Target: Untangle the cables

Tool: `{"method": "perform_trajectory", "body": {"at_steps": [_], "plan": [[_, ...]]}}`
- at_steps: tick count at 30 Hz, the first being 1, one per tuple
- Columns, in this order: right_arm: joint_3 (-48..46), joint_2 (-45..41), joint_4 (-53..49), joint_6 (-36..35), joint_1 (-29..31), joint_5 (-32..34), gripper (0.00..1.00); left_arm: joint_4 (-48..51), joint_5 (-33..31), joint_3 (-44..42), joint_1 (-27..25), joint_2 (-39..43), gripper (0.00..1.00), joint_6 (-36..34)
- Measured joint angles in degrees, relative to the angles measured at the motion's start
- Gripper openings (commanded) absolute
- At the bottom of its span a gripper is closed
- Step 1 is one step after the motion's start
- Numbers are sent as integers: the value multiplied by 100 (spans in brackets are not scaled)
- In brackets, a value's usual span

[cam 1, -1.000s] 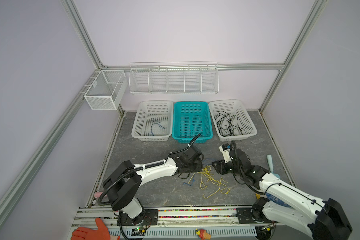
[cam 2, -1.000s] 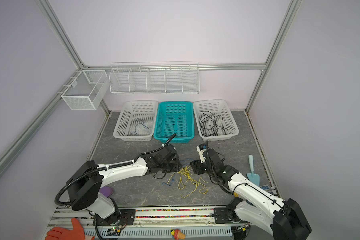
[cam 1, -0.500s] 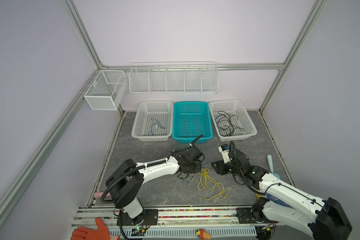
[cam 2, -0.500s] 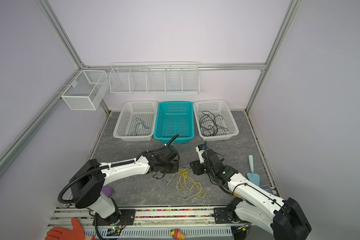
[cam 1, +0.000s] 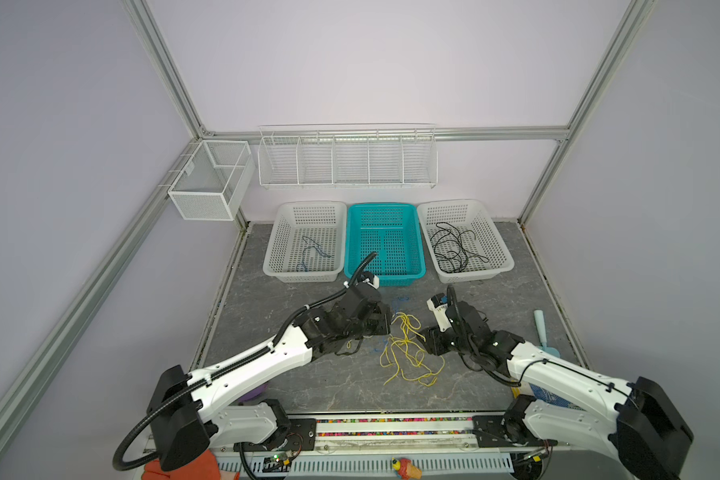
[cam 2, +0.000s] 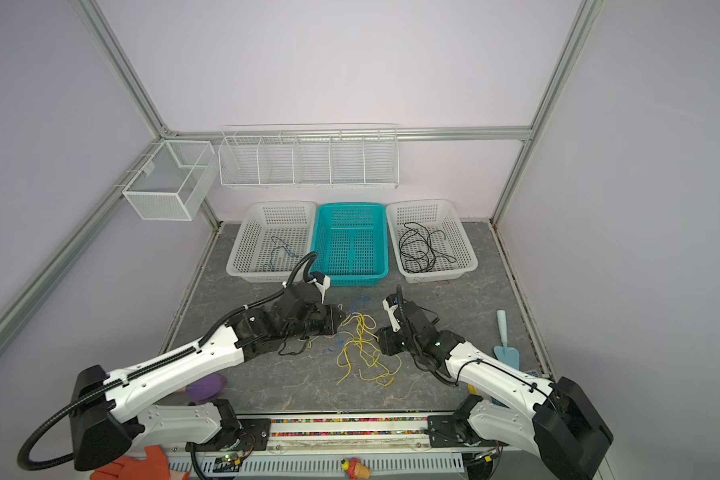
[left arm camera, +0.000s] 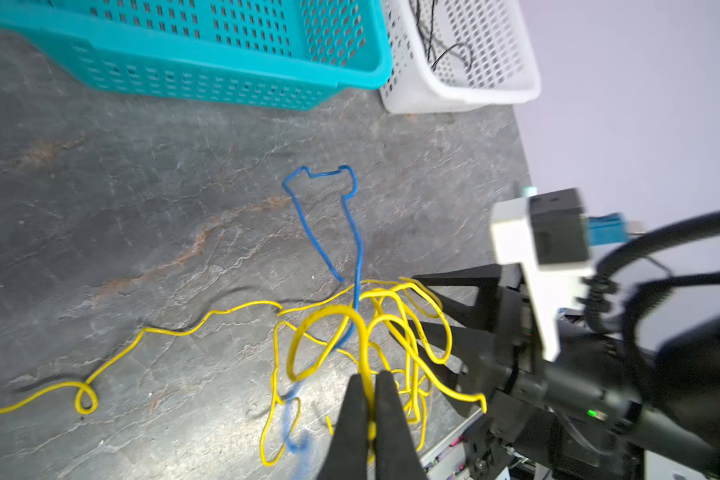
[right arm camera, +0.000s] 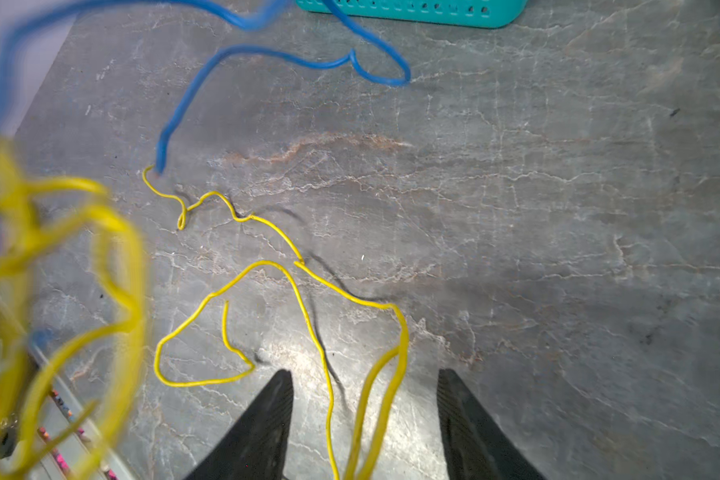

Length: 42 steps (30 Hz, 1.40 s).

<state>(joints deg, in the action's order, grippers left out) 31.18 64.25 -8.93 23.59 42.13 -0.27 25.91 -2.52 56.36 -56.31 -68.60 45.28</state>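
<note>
The blue cable threads through the bunched yellow cable pieces (left arm camera: 356,297). I should pull the yellow loop back with my left gripper while my right gripper pulls the nearest yellow cable piece (left arm camera: 428,294) free.
A tangle of yellow cable (cam 1: 406,353) (cam 2: 362,349) hangs from my left gripper between both arms, its loose ends on the grey table, with a blue cable (left arm camera: 352,224) (right arm camera: 233,52) threaded through it. My left gripper (cam 1: 389,328) (left arm camera: 368,378) is shut on a yellow cable loop (left arm camera: 333,309) at the tangle's left edge. At the tangle's right edge my right gripper (cam 1: 422,336) (right arm camera: 364,378) is open. Yellow strands (right arm camera: 387,374) run between its fingers without touching them. Black cables (cam 1: 454,245) lie in the right white basket (cam 1: 452,202), and a blue one (cam 1: 308,251) lies in the left white basket (cam 1: 308,204).
A teal basket (cam 1: 381,205) stands between the two white ones at the back. Wire racks (cam 1: 346,158) hang on the back wall. A light-blue trowel (cam 1: 541,332) lies at the right edge, and a purple object (cam 1: 254,392) lies under the left arm.
My left gripper has closed on the yellow cable loop. The yellow tangle has shifted slightly. The right gripper has stayed open in about the same place.
</note>
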Motion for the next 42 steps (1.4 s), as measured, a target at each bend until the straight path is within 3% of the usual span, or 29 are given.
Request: {"method": "perform_trajectory", "body": {"at_steps": [7,14,21,30,42], "plan": [[11,107,13,-2,15,-61,57,173,-337,-55,0,787,0,-153],[-319,-1082,538,-7,35,-304,59,730,-887,-55,0,1198,0,-365],[-581,-1777,988,20,35,-726,61,588,-494,-186,0,1257,0,-713],[970,-1370,245,535,35,-1012,61,549,-37,-197,0,1029,0,-1534],[525,-782,669,907,92,-2037,59,33,-254,-667,0,1827,0,-1733]]}}
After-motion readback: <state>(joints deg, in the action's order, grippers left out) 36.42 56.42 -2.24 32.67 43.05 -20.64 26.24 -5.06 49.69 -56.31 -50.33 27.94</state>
